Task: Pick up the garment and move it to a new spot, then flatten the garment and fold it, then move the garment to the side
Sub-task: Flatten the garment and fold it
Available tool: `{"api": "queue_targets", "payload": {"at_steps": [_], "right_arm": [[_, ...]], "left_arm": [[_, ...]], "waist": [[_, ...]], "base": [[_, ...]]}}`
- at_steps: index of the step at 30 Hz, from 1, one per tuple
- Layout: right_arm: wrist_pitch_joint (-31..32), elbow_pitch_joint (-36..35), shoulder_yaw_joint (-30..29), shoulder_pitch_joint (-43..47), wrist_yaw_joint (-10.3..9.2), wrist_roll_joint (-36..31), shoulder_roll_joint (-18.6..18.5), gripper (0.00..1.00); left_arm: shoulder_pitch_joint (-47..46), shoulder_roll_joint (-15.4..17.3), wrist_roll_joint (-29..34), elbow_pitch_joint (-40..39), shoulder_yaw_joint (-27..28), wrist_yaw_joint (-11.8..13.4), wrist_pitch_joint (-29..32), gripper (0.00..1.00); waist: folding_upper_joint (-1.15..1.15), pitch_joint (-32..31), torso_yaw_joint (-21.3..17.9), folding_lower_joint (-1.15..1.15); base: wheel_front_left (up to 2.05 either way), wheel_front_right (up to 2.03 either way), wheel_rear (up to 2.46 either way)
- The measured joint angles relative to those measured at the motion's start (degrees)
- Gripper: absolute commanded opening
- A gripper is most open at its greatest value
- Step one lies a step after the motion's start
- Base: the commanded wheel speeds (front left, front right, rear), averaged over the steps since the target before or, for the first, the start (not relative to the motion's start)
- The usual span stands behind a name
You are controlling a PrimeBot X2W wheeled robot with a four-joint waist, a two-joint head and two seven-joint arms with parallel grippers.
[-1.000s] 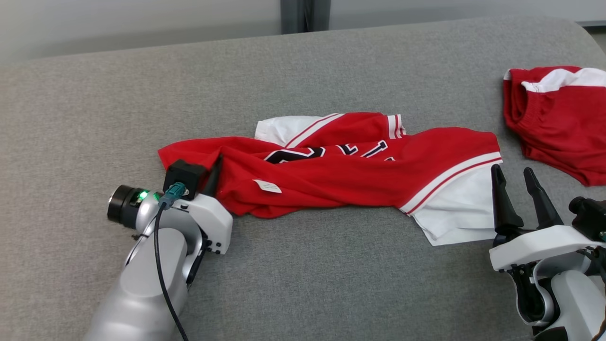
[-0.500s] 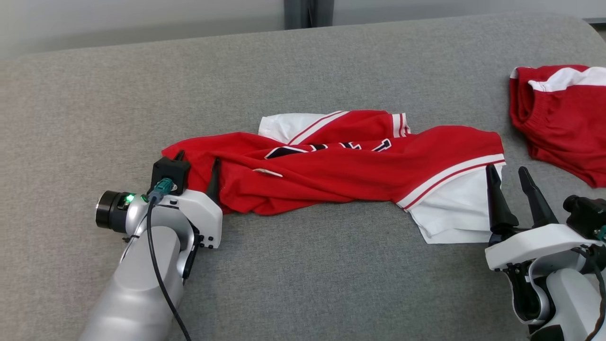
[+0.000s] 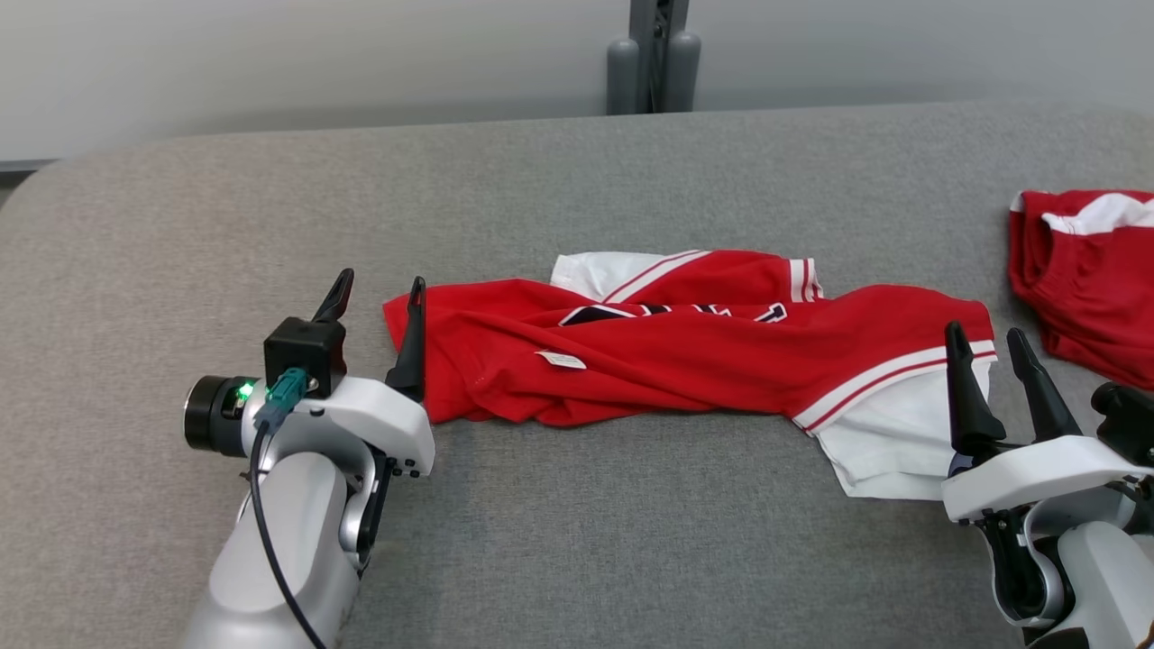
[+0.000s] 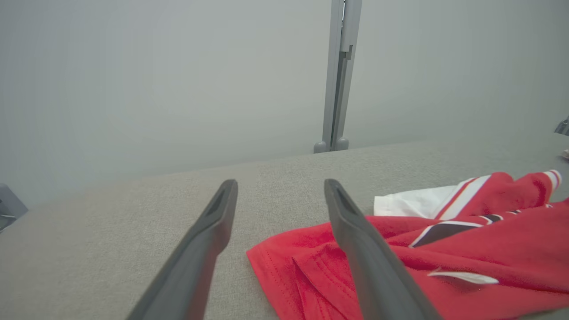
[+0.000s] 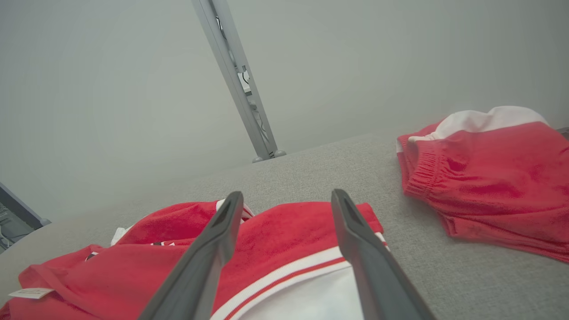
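Observation:
The dark lettering (image 3: 673, 312) goes out of sight under a fold. The garment (image 3: 676, 353) should therefore open out and show its hidden front when I lift and spread it.
A red and white garment (image 3: 685, 361) with dark lettering lies crumpled in a long strip across the grey padded surface (image 3: 541, 180). My left gripper (image 3: 379, 288) stands open at its left end, the right finger beside the red edge, nothing between the fingers. In the left wrist view the garment (image 4: 444, 249) lies to the right of the open left gripper (image 4: 280, 186). My right gripper (image 3: 987, 338) is open at the garment's white right end. In the right wrist view the garment (image 5: 289, 240) lies under the open right gripper (image 5: 284, 198).
A second red and white piece of clothing (image 3: 1091, 270) lies at the far right, also seen as clothing (image 5: 489, 164) in the right wrist view. A grey post (image 3: 651, 54) stands behind the surface's far edge, before a pale wall.
My left gripper has opened and let go of the garment's left end, which now lies on the surface. The head camera has tilted, shifting the whole picture down and right.

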Motion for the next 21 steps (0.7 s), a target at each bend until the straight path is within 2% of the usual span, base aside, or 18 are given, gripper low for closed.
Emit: {"api": "queue_targets", "payload": {"at_steps": [10,15,21], "right_arm": [[-0.25,-2.24,-0.76,1.99,0.00,-0.01,-0.14,1.00],[-0.27,-2.43,-1.32,3.46,0.00,0.00,-0.19,1.00],[-0.31,-2.08,-1.93,4.47,0.00,-0.01,-0.05,1.00]], "left_arm": [[13.72,-0.22,1.25,-19.76,4.65,-0.20,0.00,1.00],[20.06,-0.29,-1.10,-24.12,3.79,0.12,0.00,1.00],[24.54,-0.33,-3.24,-24.83,0.91,0.85,0.01,1.00]], "waist": [[0.00,-3.18,2.52,0.00],[0.00,-4.04,2.89,0.00],[0.00,-5.04,3.25,0.00]], "base": [[0.00,0.00,0.00],[0.00,0.00,0.00],[0.00,0.00,0.00]]}}
